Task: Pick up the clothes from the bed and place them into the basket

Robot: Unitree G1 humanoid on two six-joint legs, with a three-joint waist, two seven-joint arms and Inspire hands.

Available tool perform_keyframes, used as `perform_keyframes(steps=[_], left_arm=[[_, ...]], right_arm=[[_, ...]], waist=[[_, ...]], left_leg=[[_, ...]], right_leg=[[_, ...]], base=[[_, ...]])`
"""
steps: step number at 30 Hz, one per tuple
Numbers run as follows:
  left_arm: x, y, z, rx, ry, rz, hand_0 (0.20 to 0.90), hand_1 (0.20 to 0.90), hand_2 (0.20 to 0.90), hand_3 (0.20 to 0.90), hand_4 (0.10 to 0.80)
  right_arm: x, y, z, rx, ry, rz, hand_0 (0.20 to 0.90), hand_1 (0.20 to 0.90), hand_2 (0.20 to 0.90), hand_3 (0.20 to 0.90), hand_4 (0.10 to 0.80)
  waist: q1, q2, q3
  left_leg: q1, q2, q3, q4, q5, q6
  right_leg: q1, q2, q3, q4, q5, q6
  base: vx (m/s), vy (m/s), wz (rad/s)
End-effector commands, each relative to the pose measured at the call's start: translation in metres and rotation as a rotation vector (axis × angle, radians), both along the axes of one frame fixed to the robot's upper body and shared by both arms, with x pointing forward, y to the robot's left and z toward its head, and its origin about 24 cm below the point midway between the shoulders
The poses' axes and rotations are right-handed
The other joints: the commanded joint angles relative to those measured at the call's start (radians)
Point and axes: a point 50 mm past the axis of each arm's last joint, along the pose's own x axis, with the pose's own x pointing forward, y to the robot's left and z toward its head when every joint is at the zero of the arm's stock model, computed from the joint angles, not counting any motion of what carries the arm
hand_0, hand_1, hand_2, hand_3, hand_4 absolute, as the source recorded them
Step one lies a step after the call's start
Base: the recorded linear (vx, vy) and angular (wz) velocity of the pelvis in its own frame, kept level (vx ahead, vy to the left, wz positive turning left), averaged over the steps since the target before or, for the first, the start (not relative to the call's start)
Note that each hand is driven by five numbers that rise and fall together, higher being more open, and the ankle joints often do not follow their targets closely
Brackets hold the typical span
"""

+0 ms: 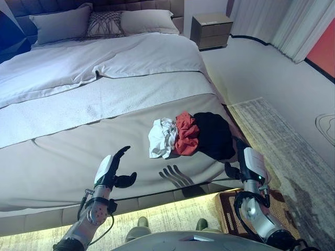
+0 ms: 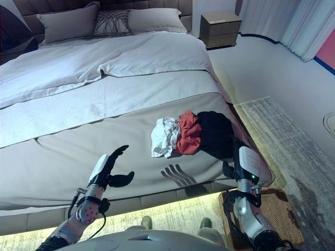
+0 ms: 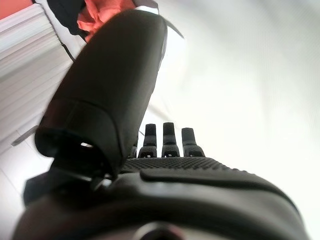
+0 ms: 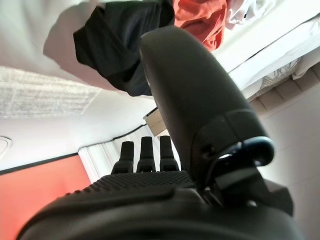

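Observation:
The bunched black garment (image 1: 214, 136) has loose folds (image 4: 117, 47) across it, so I expect it to fall open and trail a long limp end when I pick it up.
A white garment (image 1: 161, 137), a red garment (image 1: 186, 133) and a black garment (image 1: 213, 135) lie bunched together near the foot edge of the bed (image 1: 104, 104). My left hand (image 1: 111, 171) is open, raised over the bed's foot edge to the left of the pile. My right hand (image 1: 249, 165) is open, just right of the black garment at the bed's corner. The wrist views show the red garment (image 3: 92, 20) and the black garment (image 4: 122, 45) past straight fingers. A woven basket (image 1: 230, 209) stands on the floor below my right arm.
Pillows (image 1: 94, 23) lie at the headboard. A nightstand (image 1: 212, 30) stands at the far right of the bed. A rug (image 1: 293, 157) covers the floor to the right. Curtains (image 1: 293, 26) hang at the back right.

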Motion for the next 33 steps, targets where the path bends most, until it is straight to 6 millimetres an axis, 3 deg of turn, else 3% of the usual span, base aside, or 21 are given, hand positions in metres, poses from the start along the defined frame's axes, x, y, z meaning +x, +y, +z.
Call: perform_keyframes(steps=[1, 24, 33], left_arm=[[0.027, 0.011, 0.026, -0.058, -0.146, 0.011, 0.900, 0.900, 0.900, 0.900, 0.800], [0.029, 0.001, 0.019, -0.241, -0.036, 0.014, 0.900, 0.900, 0.900, 0.900, 0.800], [0.036, -0.007, 0.022, -0.246, -0.025, -0.058, 0.900, 0.900, 0.900, 0.900, 0.800]], right_arm=[[0.033, 0.006, 0.031, 0.073, -0.196, 0.034, 0.900, 0.900, 0.900, 0.900, 0.800], [0.041, 0.010, 0.029, 0.169, -0.154, -0.030, 0.900, 0.900, 0.900, 0.900, 0.800], [0.068, -0.006, 0.057, 0.150, -0.252, -0.069, 0.900, 0.900, 0.900, 0.900, 0.800]], waist=[[0.017, -0.048, -0.004], [0.028, -0.050, -0.003], [0.044, -0.047, 0.013]], left_leg=[[0.036, -0.033, -0.048, 0.007, -0.123, 0.018], [0.032, -0.030, -0.048, 0.007, -0.122, 0.020], [0.044, -0.028, -0.033, 0.023, -0.125, 0.020]], right_leg=[[0.078, -0.041, 0.112, 0.024, -0.101, 0.027], [0.066, -0.046, 0.113, 0.031, -0.099, 0.028], [0.060, -0.059, 0.116, 0.044, -0.097, 0.026]], base=[[0.000, 0.000, 0.00], [0.001, 0.000, 0.00], [0.006, 0.034, -0.01]])
